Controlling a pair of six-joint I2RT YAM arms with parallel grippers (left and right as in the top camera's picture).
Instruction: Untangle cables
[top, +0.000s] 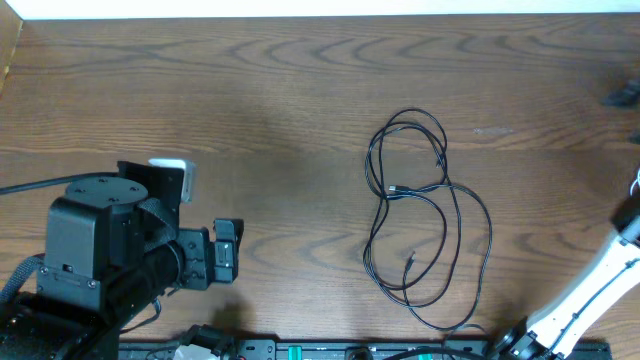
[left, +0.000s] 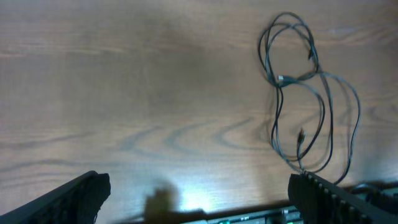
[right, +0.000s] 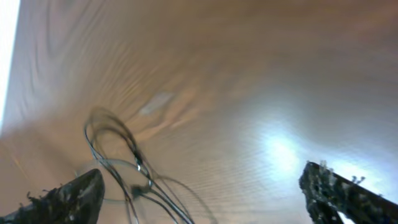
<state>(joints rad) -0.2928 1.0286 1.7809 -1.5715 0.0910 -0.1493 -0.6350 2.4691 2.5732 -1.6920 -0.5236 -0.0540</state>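
Note:
My open right gripper goes on moving toward the loop's strands of cord (top: 375, 148) before my fingers close around them, as the black cord's far loop (top: 410, 112) lies clear.
A long thin black cord (top: 445, 182) lies in several overlapping loops on the wooden table (top: 280, 120), right of centre, with small plug ends inside the loops. It also shows in the left wrist view (left: 281, 79) at upper right and, blurred, in the right wrist view (right: 138, 163) at lower left. I see a bit of white cord at the right edge. My left gripper (top: 228, 255) (left: 199, 180) is open and empty at the front left, well apart from the cord. My right gripper (right: 200, 174) is open and empty above the table, with the cord near its left finger.
A black rail with green lights (top: 330, 350) runs along the table's front edge. The right arm's white link (top: 590, 290) rises at the front right. My right gripper's dark fingers (top: 620, 96) show at the right edge. The table's far edge (top: 320, 14) is at the top.

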